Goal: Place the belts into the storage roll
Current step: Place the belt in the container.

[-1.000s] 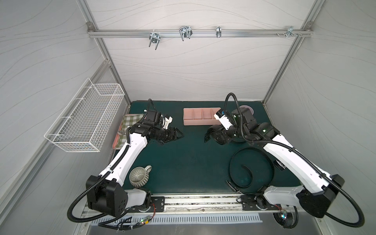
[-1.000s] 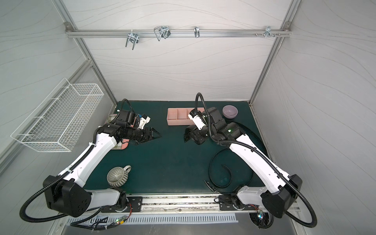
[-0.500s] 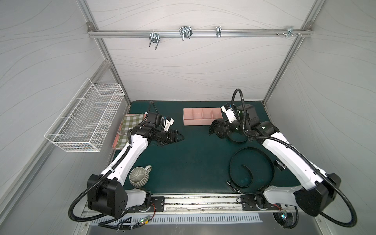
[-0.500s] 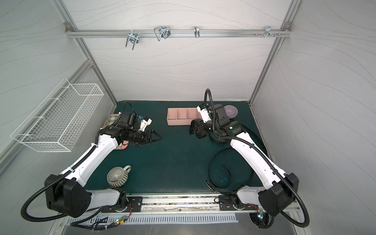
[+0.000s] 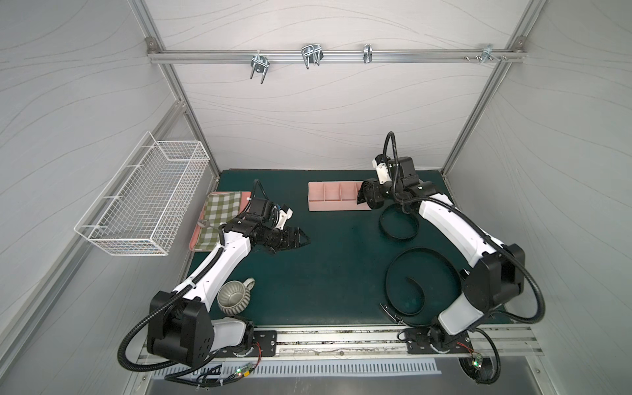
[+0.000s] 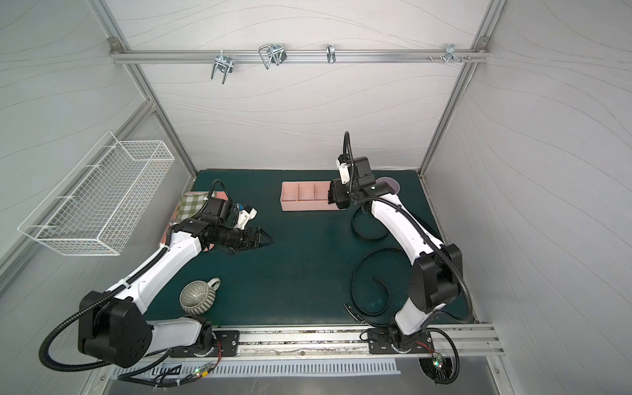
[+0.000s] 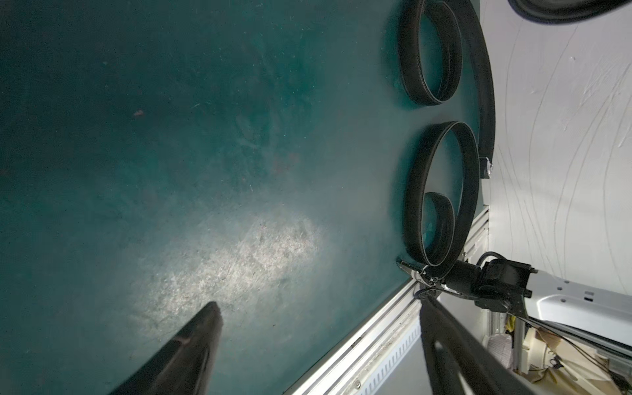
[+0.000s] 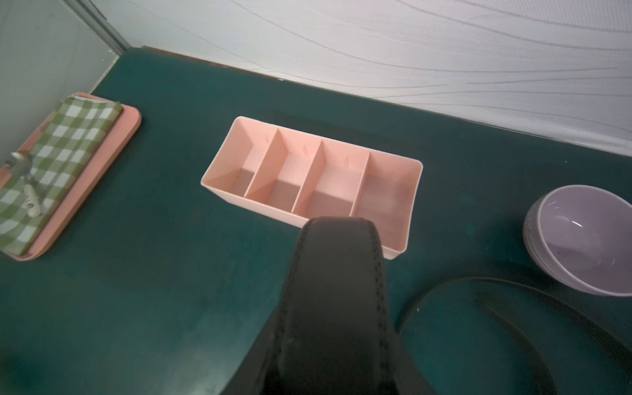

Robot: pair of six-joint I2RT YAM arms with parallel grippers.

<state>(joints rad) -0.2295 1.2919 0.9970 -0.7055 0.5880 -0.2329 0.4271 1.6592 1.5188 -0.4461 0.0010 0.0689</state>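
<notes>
The coiled belt is upright in line with the empty compartment nearest the lilac bowl, so I keep lowering it with my right gripper and release it once it stands inside.
The storage roll, a pale pink tray with several empty compartments, stands at the back of the green mat. My right gripper is shut on a tightly coiled black belt, held just above the roll's right end; the coil hides its fingers in the right wrist view. A second belt lies as a loose loop in front of the roll. A third belt lies as a wide spiral near the front right, also seen as the spiral belt. My left gripper hovers open and empty over bare mat at the left.
A flat pink tray with a checked cloth and a spoon lies at the back left. A grey mug sits by the left arm's base, a lilac bowl right of the roll. A white wire basket hangs on the left wall.
My right gripper has carried the coiled belt back and to the right, up to the roll's right end. My left gripper's jaws have stayed about as open, almost in place.
</notes>
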